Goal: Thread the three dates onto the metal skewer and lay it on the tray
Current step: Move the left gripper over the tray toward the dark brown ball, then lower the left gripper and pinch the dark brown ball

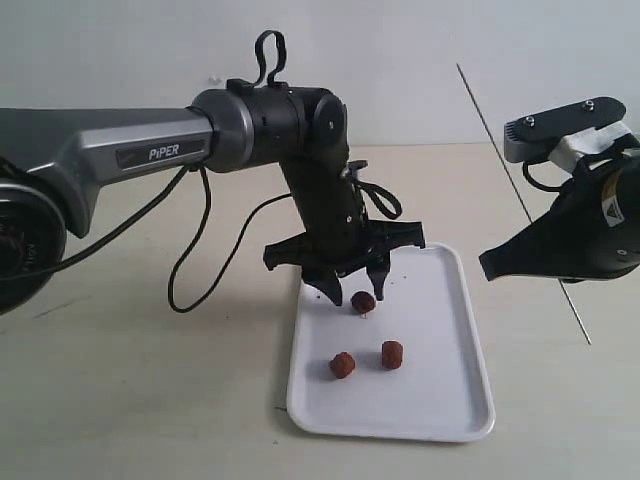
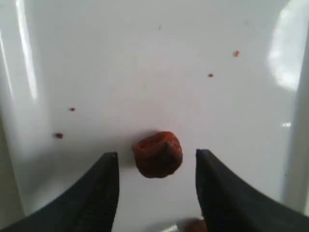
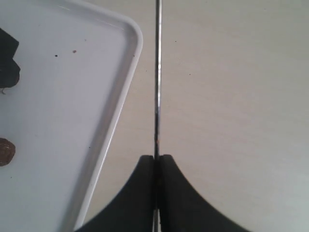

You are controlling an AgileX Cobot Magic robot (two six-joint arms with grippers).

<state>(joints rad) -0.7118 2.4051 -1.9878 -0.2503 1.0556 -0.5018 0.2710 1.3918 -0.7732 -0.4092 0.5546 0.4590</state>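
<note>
My left gripper needs to rise clear, turn around and grab the date (image 1: pixel 363 301) with its stem in front, because the far date's stem end (image 1: pixel 364 314) points toward my left gripper's palm.
Three reddish-brown dates lie on the white tray (image 1: pixel 440 400): one (image 1: pixel 363 301) just beyond its middle, two (image 1: pixel 342 365) (image 1: pixel 392 354) nearer the front. My left gripper (image 1: pixel 352 290) hangs open just above the far date (image 2: pixel 158 154), which sits between and slightly beyond the two black fingers (image 2: pixel 104 183). My right gripper (image 3: pixel 156 158), held up to the right of the tray (image 3: pixel 63 121), is shut on the metal skewer (image 3: pixel 157 77). The thin rod (image 1: pixel 515 185) slants up and away from that gripper. A date (image 3: pixel 6 152) shows at the right wrist view's edge.
The tray rests on a pale beige table (image 1: pixel 120 400). The left arm's black cable (image 1: pixel 200 250) loops down over the table left of the tray. A few reddish crumbs (image 2: pixel 59 136) dot the tray floor.
</note>
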